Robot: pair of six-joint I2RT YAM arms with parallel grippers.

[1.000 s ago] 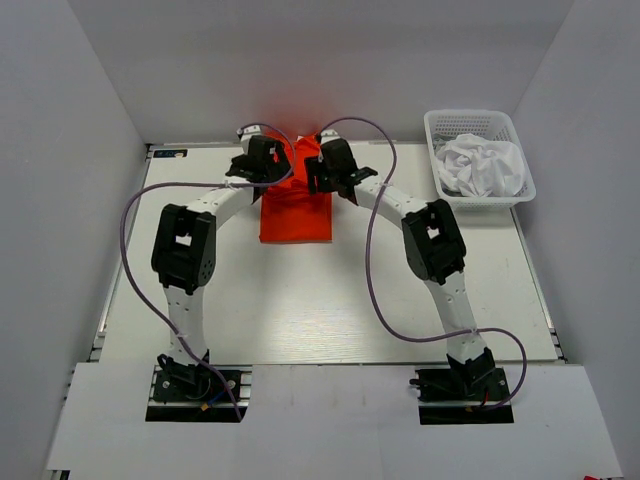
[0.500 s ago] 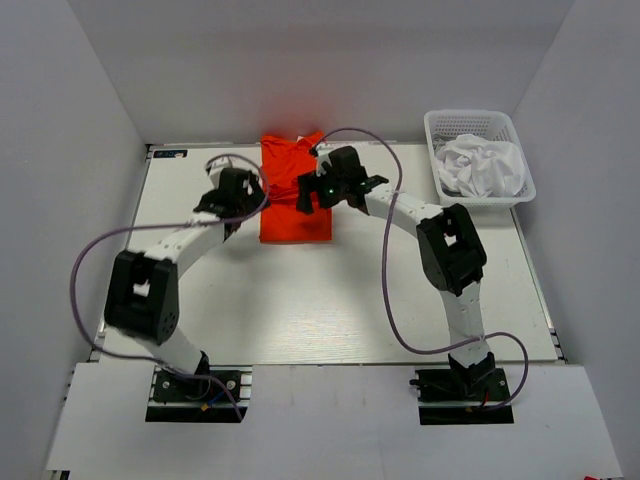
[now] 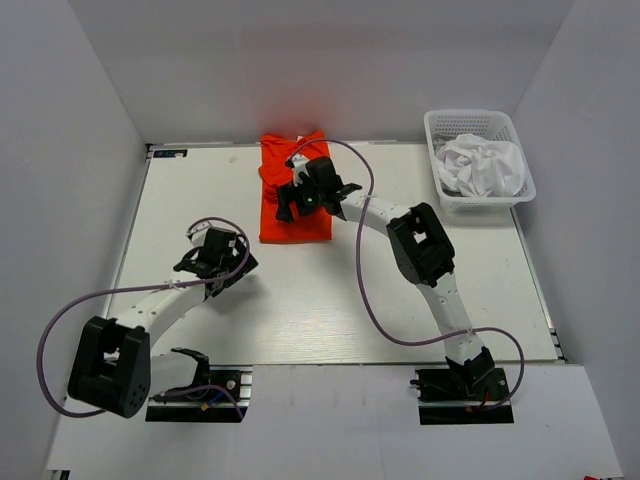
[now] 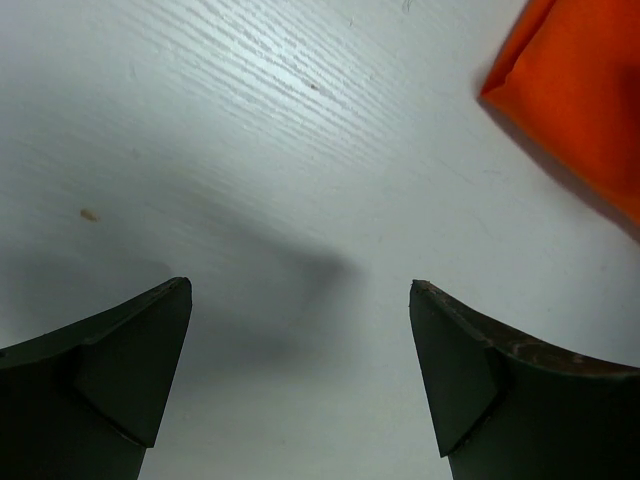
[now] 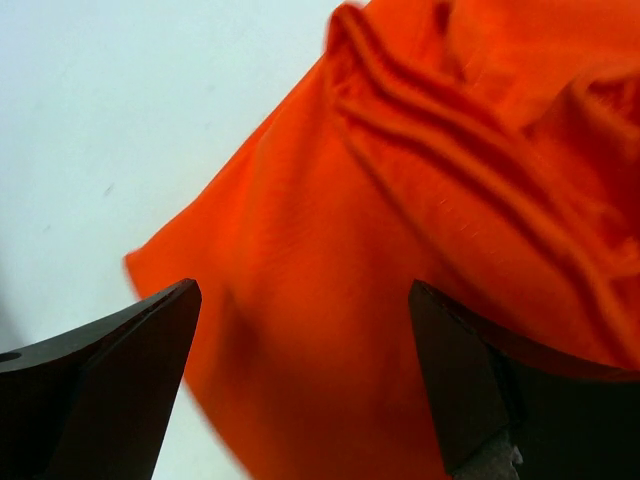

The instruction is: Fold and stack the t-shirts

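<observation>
Next, my right gripper goes from the t-shirt's middle to its near corner (image 3: 328, 238) and pulls it closer together with my left gripper, because the orange-red t-shirt (image 3: 277, 154) is far back.
The orange-red t-shirt (image 3: 291, 226) lies folded into a narrow rectangle at the back middle of the table, its collar end bunched. My right gripper (image 3: 296, 196) hovers over its middle, open; in the right wrist view the orange cloth (image 5: 420, 200) fills the space beyond the gripper (image 5: 302, 290), and nothing sits between the fingers. My left gripper (image 3: 214, 252) is open over bare table, to the near left of the shirt. Only a corner of the orange shirt (image 4: 585, 95) shows in the left wrist view, beyond the gripper (image 4: 300, 300). The white t-shirt (image 3: 486, 166) lies crumpled in the basket.
A white plastic lattice basket (image 3: 470, 116) stands at the back right corner of the table. Grey walls close in the table on three sides. Purple cables loop from both arms over the tabletop (image 3: 320, 300).
My left arm has drawn back from the shirt toward the near left. My right gripper has opened and slid left and nearer over the shirt.
</observation>
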